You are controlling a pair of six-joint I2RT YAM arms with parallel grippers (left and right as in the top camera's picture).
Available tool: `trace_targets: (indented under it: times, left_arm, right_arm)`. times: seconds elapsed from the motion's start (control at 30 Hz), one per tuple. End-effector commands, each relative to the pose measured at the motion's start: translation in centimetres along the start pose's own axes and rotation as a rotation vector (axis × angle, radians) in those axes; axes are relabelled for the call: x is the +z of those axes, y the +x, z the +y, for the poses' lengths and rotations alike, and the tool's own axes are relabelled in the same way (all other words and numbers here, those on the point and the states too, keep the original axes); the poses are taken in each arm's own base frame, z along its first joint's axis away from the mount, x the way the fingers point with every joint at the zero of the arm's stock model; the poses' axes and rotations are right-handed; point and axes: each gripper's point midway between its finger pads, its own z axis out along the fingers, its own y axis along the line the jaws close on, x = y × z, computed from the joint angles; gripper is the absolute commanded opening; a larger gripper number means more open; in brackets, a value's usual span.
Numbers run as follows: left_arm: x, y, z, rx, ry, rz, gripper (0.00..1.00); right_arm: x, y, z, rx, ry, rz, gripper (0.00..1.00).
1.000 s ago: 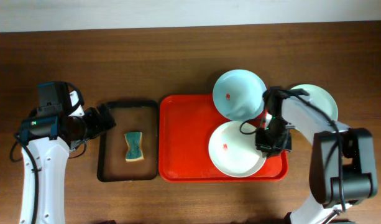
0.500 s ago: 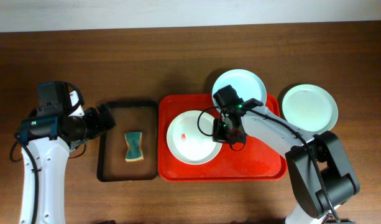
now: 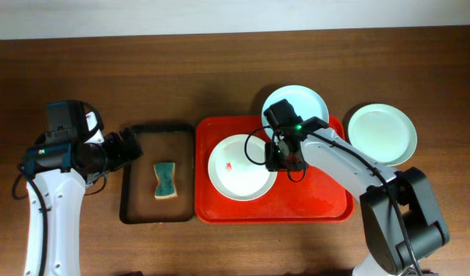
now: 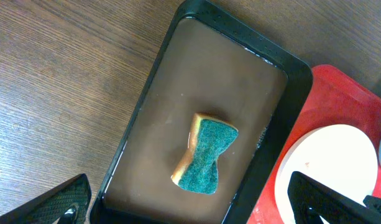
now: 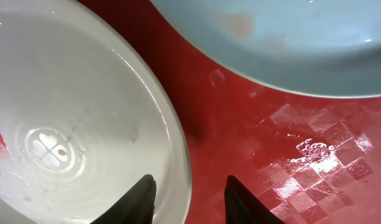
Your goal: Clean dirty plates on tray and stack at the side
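My right gripper should clamp the smeared pale plate's rim (image 5: 184, 186) still before my left gripper wipes with the sponge (image 3: 165, 180), because the plate's rim sits loose in my right gripper's open fingers.
On the red tray (image 3: 319, 195) lies a pale plate (image 3: 236, 169) with a small red smear, left of centre. My right gripper (image 3: 284, 158) stands at that plate's right rim, open. In the right wrist view its jaws (image 5: 190, 180) straddle the rim, one finger over the plate (image 5: 66, 112) and the other over the tray (image 5: 258, 124), without clamping it. A second plate (image 3: 296, 106) sits over the tray's back edge. A third plate (image 3: 382, 133) rests on the table right of the tray. My left gripper (image 3: 131, 146) is open and empty beside the black tray.
A smaller black tray (image 3: 135, 207) left of the red one holds a green-and-yellow sponge (image 3: 165, 180). The left wrist view shows the sponge (image 4: 206, 155) between the wide-open left gripper (image 4: 189, 180). Water droplets wet the red tray's right part.
My right gripper dragged the smeared plate from the tray's right side to its left-centre, then opened off the rim. The left arm has stayed put.
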Motion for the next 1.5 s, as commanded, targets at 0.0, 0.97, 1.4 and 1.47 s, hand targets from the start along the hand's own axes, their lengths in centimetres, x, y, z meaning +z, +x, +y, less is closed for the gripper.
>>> trace_targets:
  times: [0.0,0.97,1.4,1.47]
  left_arm:
    - [-0.4,-0.2,-0.2,0.003,0.013,-0.012,0.99]
    - [-0.4,-0.2,-0.2,0.003,0.013,-0.012,0.99]
    - [-0.4,-0.2,-0.2,0.003,0.013,-0.012,0.99]
    - [-0.4,-0.2,-0.2,0.002,0.014,-0.012,0.99]
  right_arm:
    - [-1.1,-1.2,0.3,-0.023,-0.003,-0.052,0.36]
    - [1.9,-0.3,-0.8,-0.038,0.029,-0.043,0.06]
    - [2.0,-0.3,-0.7,-0.038,0.027,-0.041,0.04]
    - [2.0,-0.3,-0.7,-0.038,0.027,-0.041,0.04]
